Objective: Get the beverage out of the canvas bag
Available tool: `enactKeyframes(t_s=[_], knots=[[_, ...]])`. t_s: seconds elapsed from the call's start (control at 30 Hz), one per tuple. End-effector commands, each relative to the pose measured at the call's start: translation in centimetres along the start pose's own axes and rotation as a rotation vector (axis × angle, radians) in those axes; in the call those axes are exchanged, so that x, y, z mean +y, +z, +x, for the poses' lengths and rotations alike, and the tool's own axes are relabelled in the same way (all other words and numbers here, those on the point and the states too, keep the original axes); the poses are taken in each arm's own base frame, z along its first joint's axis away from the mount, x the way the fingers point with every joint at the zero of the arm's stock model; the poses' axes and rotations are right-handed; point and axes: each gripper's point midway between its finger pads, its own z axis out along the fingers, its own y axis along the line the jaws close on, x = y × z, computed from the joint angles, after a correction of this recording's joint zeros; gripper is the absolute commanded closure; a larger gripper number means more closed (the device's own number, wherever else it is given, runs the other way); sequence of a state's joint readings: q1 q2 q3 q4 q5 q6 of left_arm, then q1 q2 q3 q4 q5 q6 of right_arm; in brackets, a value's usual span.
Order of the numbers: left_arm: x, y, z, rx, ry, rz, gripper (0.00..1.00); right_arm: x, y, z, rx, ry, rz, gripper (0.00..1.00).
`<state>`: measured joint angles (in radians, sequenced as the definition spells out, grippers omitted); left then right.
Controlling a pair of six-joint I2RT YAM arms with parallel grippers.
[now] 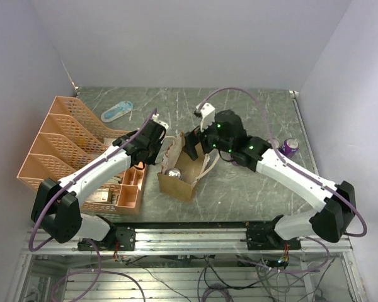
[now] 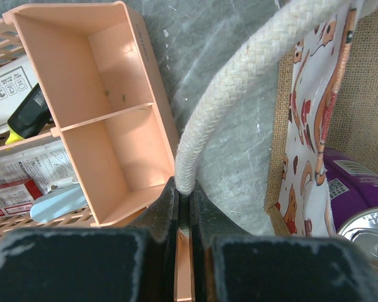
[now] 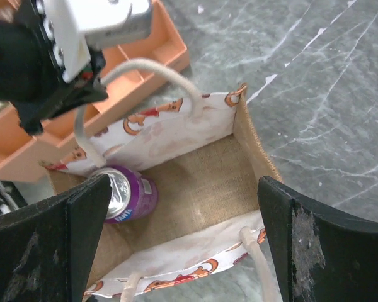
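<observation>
The robot's left gripper is holding the rope handle off the bag's opening (image 1: 188,167), so the right gripper goes on lowering toward the purple can (image 1: 174,173) until its fingers are on both sides of the can.
The tan canvas bag (image 1: 179,184) stands open on the table, its patterned side (image 2: 309,126) white and red. A purple beverage can (image 1: 172,172) stands inside it, seen in the left wrist view (image 2: 359,195) and the right wrist view (image 3: 127,192). My left gripper (image 2: 184,192) is shut on one cream rope handle (image 2: 239,82) and holds it up at the bag's left (image 1: 156,141). My right gripper (image 3: 181,189) is open wide above the bag's mouth (image 1: 192,145), with the can next to its left finger (image 3: 50,245). It holds nothing.
An orange plastic tray organizer (image 1: 69,145) with packets stands just left of the bag; its small compartments (image 2: 107,113) are below the left gripper. A second purple can (image 1: 291,146) stands at the right. A blue-white object (image 1: 116,111) lies at the back.
</observation>
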<state>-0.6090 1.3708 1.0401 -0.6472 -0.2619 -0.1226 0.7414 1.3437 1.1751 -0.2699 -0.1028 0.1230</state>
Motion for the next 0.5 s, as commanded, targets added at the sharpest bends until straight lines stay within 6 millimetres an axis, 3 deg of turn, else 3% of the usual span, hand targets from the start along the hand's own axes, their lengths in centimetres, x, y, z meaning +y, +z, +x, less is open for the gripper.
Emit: enactKeyframes(t_s=[0.0,0.27,0.47], knots=[[-0.3,-0.4,-1.5,-0.038,0.000,0.011,0.93,-0.2,1.0,3.3,0.131,-0.195,0.067,0.00],[-0.4,-0.4,-1.4,-0.037,0.002,0.012,0.93,2.8,2.3,8.9,0.271,-0.277,-0.082,0.00],[-0.3,-0.4,-1.4,-0.036,0.003,0.009,0.93,4.7,2.2,11.3,0.322,-0.308,-0.182,0.00]])
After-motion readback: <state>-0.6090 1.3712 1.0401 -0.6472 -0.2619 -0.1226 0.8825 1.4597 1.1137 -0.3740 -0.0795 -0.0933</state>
